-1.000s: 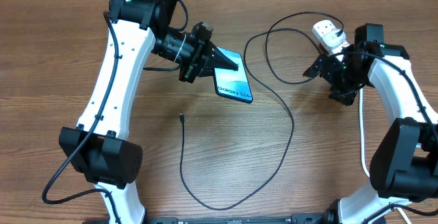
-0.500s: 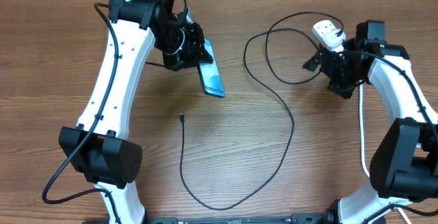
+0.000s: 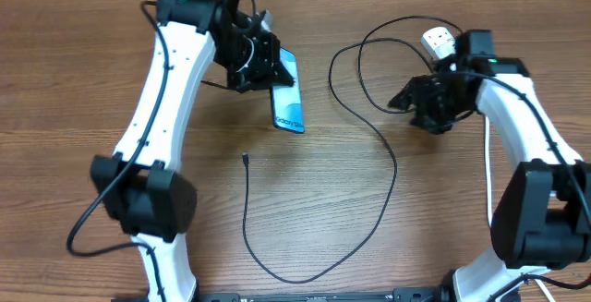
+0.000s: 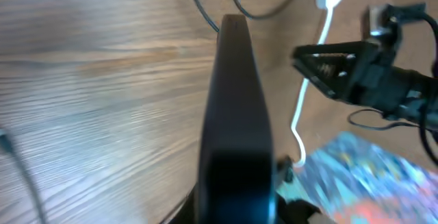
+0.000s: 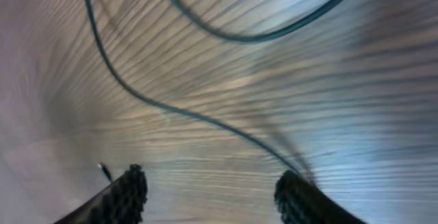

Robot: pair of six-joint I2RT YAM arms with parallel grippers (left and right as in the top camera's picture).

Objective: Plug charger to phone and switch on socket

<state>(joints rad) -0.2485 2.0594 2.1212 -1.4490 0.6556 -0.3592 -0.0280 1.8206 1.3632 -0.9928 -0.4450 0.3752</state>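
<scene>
I am crowding the cable's free connector (image 3: 246, 160) with the phone in my left gripper (image 3: 289, 103), so it should draw the phone away before my right gripper takes the connector.
My left gripper (image 3: 268, 69) is shut on the phone (image 3: 287, 97) and holds it above the table at the upper middle, blue screen tilted up to the overhead camera. In the left wrist view the phone (image 4: 236, 114) shows edge-on as a dark slab. The black charger cable (image 3: 392, 159) loops across the table, its connector tip (image 3: 245, 158) lying free left of centre. My right gripper (image 3: 399, 102) is open and empty, hovering over the cable loop (image 5: 171, 107) near the white power strip (image 3: 441, 43). Only one end of the strip shows, and its switches are hidden.
A thick white cord (image 3: 488, 182) runs down the right side from the power strip. The table is brown wood. A colourful patterned surface (image 4: 383, 176) shows at the lower right of the left wrist view.
The left gripper has carried the phone up and left, turning it to stand more upright. The right gripper has swung left, away from the power strip and over the cable loop.
</scene>
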